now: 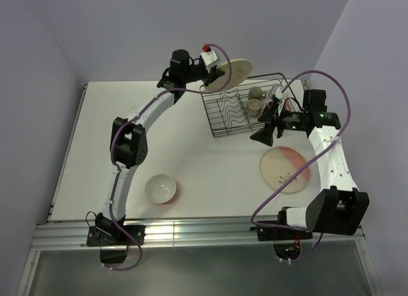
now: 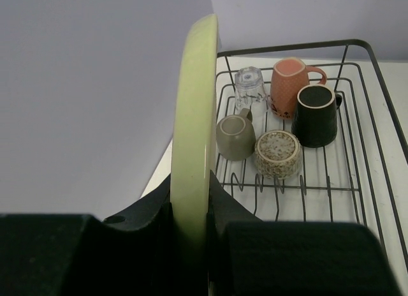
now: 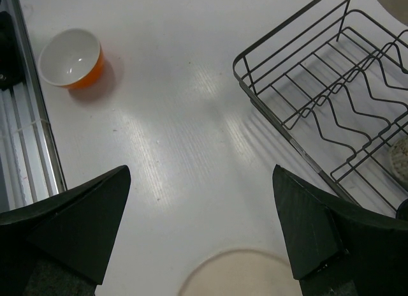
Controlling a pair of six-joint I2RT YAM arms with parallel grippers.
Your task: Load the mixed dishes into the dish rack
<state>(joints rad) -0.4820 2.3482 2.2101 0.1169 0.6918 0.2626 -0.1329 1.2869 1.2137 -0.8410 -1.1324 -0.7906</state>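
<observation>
The cream plate (image 1: 240, 71) is upright on its edge and lined up with the empty wavy dividers (image 1: 227, 104), so the robot's left gripper goes on lowering the plate until its bottom edge sits in the rack.
My left gripper (image 1: 213, 76) is shut on the rim of the cream plate (image 1: 231, 73) and holds it on edge above the far left corner of the black wire dish rack (image 1: 224, 111). In the left wrist view the plate (image 2: 194, 117) stands upright between my fingers (image 2: 191, 207). The rack (image 2: 287, 48) holds a clear glass (image 2: 250, 85), a pink mug (image 2: 290, 85), a black mug (image 2: 317, 115), an olive cup (image 2: 234, 138) and a speckled brown cup (image 2: 278, 153). My right gripper (image 1: 264, 135) is open and empty in front of the rack, above the table (image 3: 203, 226).
The cream-and-pink plate (image 1: 285, 170) lies flat at the front right; its edge shows in the right wrist view (image 3: 242, 273). The white bowl (image 1: 160, 189) stands at the front left, also in the right wrist view (image 3: 70, 58). The rack's wavy dividers (image 3: 331, 98) hold nothing.
</observation>
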